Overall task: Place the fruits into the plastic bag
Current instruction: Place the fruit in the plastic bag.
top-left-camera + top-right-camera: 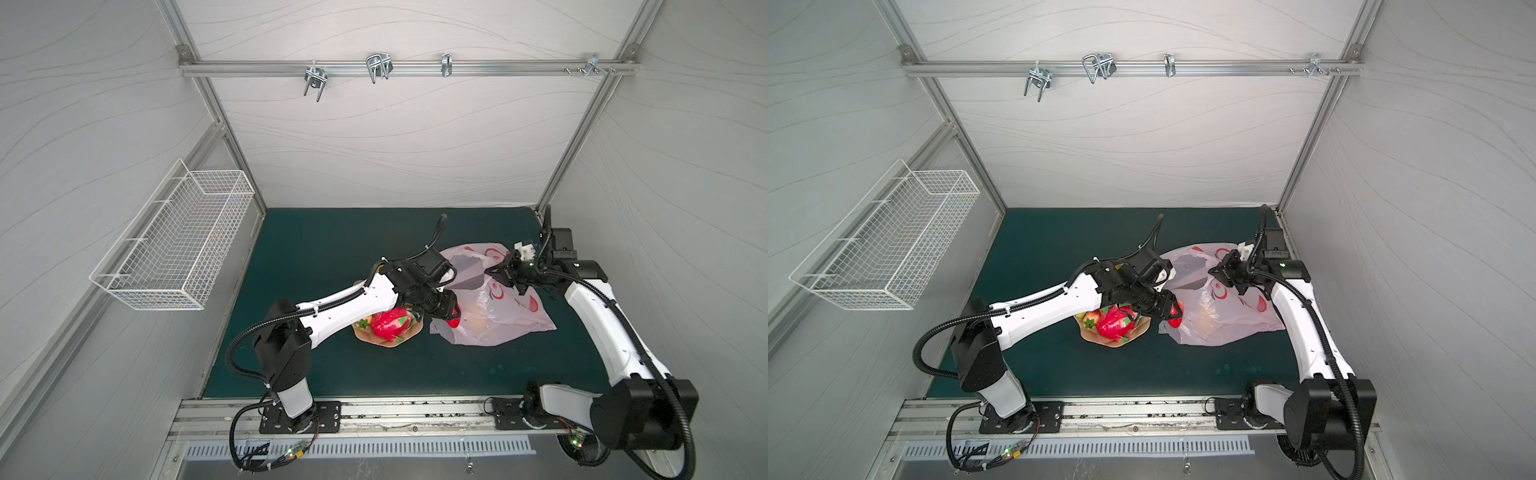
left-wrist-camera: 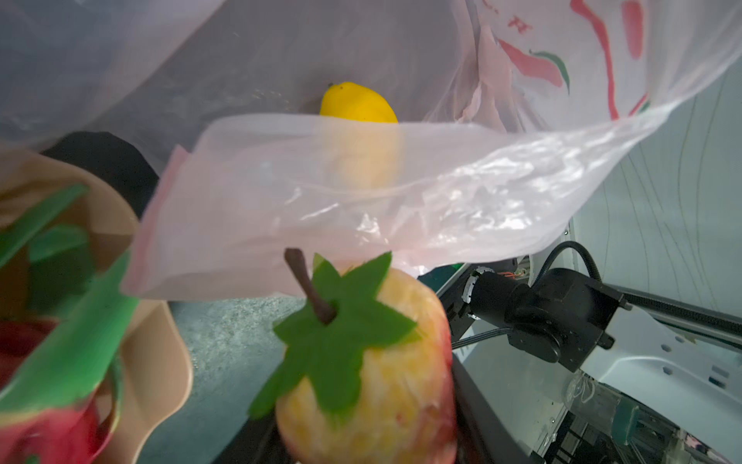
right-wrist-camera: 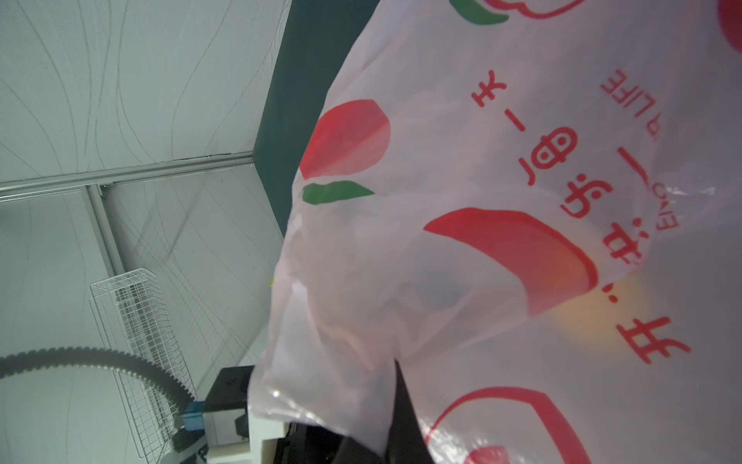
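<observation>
The bag's lower edge (image 2: 433,181) is in the apple's way. Next, my left gripper pulls back and moves the apple over that edge into the bag's opening (image 1: 473,278).
The pale-pink plastic bag (image 1: 498,324) (image 1: 1221,320) lies right of centre on the green mat, its mouth facing the plate. My right gripper (image 1: 492,272) (image 3: 395,361) is shut on the bag's upper edge and holds it lifted. My left gripper (image 1: 451,311) is shut on a red-and-yellow fruit with a green leafy top (image 2: 369,373) (image 1: 1173,318) at the bag's mouth, just outside the lower lip. A yellow lemon (image 2: 357,102) lies inside the bag. The pink-red dragon fruit (image 1: 390,324) and a strawberry (image 1: 1091,318) sit on the peach plate (image 1: 386,343), partly hidden under my left arm.
A white wire basket (image 1: 178,245) hangs on the left wall. Metal hooks (image 1: 378,66) hang from the rail on the back wall. The bare green mat (image 1: 316,249) reaches behind and in front of the plate.
</observation>
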Available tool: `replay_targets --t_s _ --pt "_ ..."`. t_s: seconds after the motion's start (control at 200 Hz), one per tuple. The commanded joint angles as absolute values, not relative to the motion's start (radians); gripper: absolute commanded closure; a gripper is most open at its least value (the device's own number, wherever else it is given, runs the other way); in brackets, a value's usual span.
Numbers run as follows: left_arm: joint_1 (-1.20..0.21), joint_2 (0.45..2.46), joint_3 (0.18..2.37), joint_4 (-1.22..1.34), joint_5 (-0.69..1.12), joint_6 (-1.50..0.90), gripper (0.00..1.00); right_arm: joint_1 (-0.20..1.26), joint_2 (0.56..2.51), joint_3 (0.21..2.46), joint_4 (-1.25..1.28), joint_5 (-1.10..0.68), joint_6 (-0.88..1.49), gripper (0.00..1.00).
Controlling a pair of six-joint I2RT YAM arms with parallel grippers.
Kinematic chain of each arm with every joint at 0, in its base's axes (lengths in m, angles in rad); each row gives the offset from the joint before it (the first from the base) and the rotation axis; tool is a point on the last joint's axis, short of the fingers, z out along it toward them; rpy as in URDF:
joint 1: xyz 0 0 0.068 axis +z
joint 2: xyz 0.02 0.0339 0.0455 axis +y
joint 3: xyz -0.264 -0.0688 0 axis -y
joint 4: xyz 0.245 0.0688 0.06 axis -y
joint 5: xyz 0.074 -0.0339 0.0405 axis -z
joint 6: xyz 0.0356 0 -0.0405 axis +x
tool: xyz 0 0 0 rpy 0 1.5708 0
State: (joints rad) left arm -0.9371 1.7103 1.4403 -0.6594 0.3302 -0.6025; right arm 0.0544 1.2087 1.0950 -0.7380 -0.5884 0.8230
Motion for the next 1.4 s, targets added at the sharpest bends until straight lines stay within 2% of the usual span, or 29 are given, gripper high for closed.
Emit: replay_targets --t_s 0.0,0.395,0.57,0.845,1.226,1.396 --pt "-0.934 1.733 1.457 -0.657 0.290 -0.614 0.54 0.049 1.202 1.103 -0.739 -0.603 0.835 1.00" --pt "-0.835 1.665 1.494 -0.723 0.039 -0.623 0.55 0.049 1.183 1.095 -0.749 -0.601 0.834 1.00" --pt "-0.801 1.736 1.588 -0.752 -0.011 -0.586 0.55 0.048 1.181 1.095 -0.749 -0.604 0.834 1.00" --pt "-0.810 1.837 1.649 -0.719 0.063 -0.592 0.55 0.049 1.177 1.094 -0.742 -0.612 0.840 1.00" --pt "-0.928 1.727 1.413 -0.561 0.259 -0.678 0.54 0.048 1.191 1.094 -0.726 -0.618 0.848 1.00" --pt "-0.950 1.759 1.398 -0.509 0.341 -0.687 0.55 0.049 1.189 1.080 -0.715 -0.620 0.862 1.00"
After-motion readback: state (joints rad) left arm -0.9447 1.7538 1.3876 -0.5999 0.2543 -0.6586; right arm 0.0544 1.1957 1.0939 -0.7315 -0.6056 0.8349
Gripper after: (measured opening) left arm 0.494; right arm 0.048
